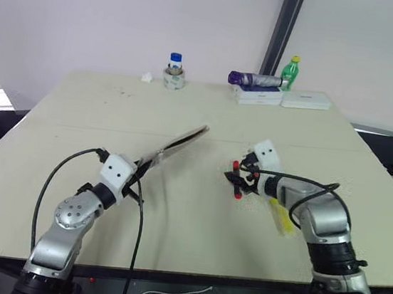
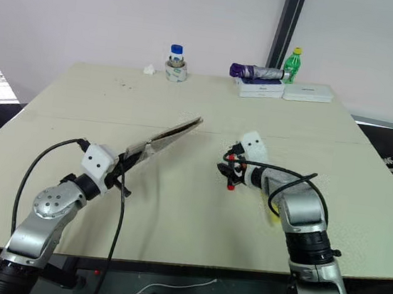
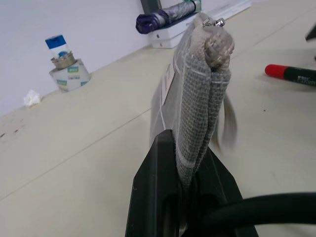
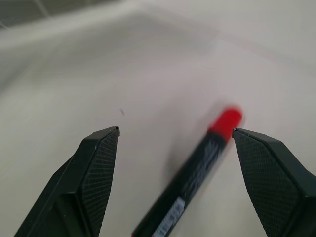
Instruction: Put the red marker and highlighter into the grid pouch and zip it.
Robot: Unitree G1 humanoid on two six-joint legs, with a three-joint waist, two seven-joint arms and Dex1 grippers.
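I expect the grid pouch (image 1: 173,147) to swallow the whole yellow highlighter when I push it in, because a dark slit (image 1: 185,139) is open wide along the pouch's upper edge.
My left gripper (image 1: 138,170) is shut on one end of the grid pouch (image 1: 180,142), which it holds edge-up above the table, slanting away to the right. In the left wrist view the grey fabric (image 3: 197,98) rises between the black fingers (image 3: 158,168). The red marker (image 1: 236,179) lies on the table right of centre. My right gripper (image 4: 176,130) hovers over it, open, one finger on either side of the marker (image 4: 197,168) without touching it. The yellow highlighter (image 1: 282,221) lies on the table beside my right forearm, partly hidden by it.
Along the far edge of the table (image 1: 101,106) stand a tape roll with a blue-capped jar (image 1: 175,73), a scrap of white paper (image 1: 146,77), a folded purple umbrella (image 1: 255,79) on white boxes (image 1: 306,100), and a green bottle (image 1: 290,71).
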